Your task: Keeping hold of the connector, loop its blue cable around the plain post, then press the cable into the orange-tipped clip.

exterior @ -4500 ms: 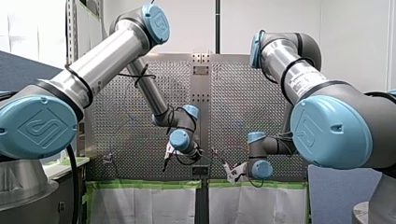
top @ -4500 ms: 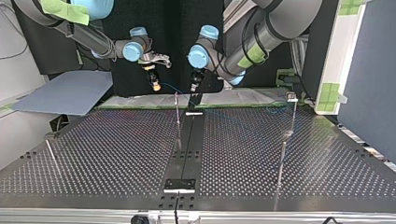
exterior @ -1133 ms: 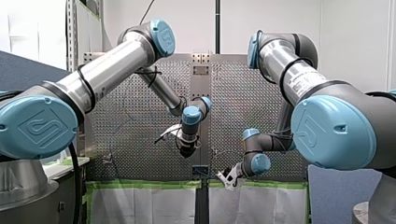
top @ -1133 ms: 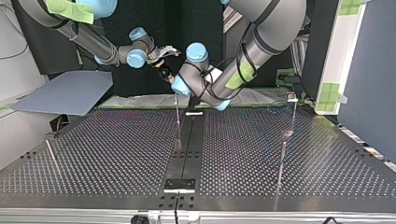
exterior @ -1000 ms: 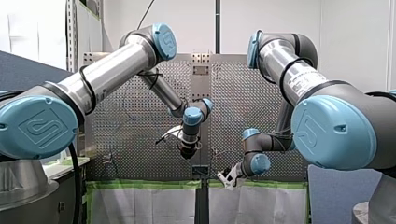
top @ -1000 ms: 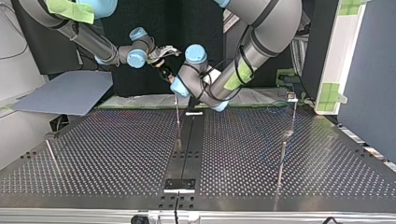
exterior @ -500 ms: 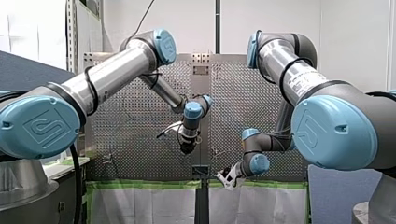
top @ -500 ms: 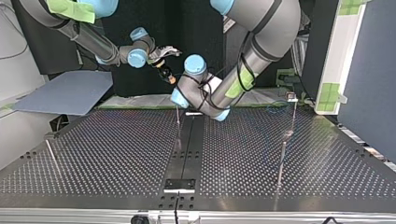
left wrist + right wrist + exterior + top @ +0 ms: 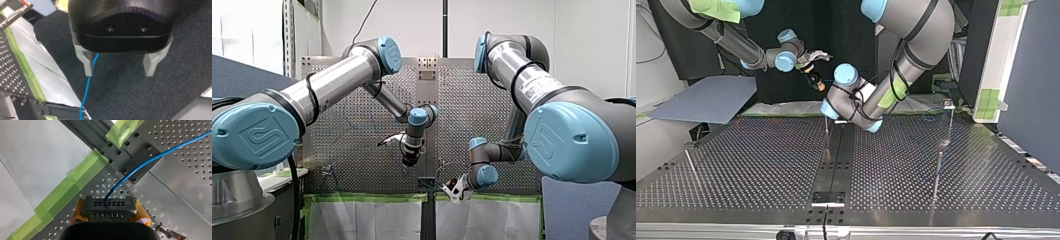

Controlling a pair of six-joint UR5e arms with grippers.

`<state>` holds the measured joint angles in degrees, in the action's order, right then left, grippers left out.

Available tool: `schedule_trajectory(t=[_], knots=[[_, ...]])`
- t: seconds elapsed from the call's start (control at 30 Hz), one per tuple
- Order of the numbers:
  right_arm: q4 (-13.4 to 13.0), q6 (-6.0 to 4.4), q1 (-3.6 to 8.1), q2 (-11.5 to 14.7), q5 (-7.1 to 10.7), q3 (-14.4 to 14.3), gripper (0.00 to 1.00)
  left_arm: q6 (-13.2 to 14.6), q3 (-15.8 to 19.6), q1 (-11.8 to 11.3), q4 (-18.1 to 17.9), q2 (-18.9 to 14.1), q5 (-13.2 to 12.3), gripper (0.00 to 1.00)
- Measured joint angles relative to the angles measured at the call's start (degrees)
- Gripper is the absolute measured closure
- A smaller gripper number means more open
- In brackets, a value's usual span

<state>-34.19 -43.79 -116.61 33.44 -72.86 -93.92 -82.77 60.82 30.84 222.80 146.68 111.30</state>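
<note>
The blue cable (image 9: pixel 156 158) comes out of the connector in a loose arc (image 9: pixel 121 181), so the cable will become almost straight when I pull it.
A grey connector (image 9: pixel 108 208) sits between the yellow pads (image 9: pixel 141 216) of my right gripper (image 9: pixel 109 216), which is shut on it. Its blue cable (image 9: pixel 150 160) leaves the connector and runs off across the perforated plate. In the left wrist view my left gripper (image 9: pixel 119 67) is open. The blue cable (image 9: pixel 87 92) hangs past the inner side of one finger (image 9: pixel 86 62) and is not pinched. In the top view the plain post (image 9: pixel 826 127) stands just below my left arm's wrist (image 9: pixel 846 95), and my right gripper (image 9: pixel 817 82) hovers behind it. A metal clip with an orange tip (image 9: pixel 15 11) shows beside my left gripper.
Two more thin posts (image 9: pixel 938 167) (image 9: pixel 691 167) stand on the perforated table (image 9: pixel 761 165). A small fixture (image 9: pixel 948 104) tops a post at the top view's right. Green tape (image 9: pixel 75 185) and white sheeting line the table's edge. A blue-grey board (image 9: pixel 706 100) lies at the top view's left.
My left arm's wrist has swung lower and toward the top view's left, close over the plain post. My right gripper has shifted slightly toward the top view's right, still holding the connector.
</note>
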Motion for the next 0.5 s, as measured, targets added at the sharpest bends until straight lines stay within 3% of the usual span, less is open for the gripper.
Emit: schedule_trajectory(t=[0.13,0.5], knots=[[-0.02,0.00,-0.23,0.01,0.25,0.04,1.00,0.12,-0.67,-0.18,-0.12,0.03,-0.52,0.00],[0.22,-0.08,-0.90,0.08,0.74,0.17,1.00,-1.08,-1.60,-0.56,-5.40,0.11,-2.97,0.00]])
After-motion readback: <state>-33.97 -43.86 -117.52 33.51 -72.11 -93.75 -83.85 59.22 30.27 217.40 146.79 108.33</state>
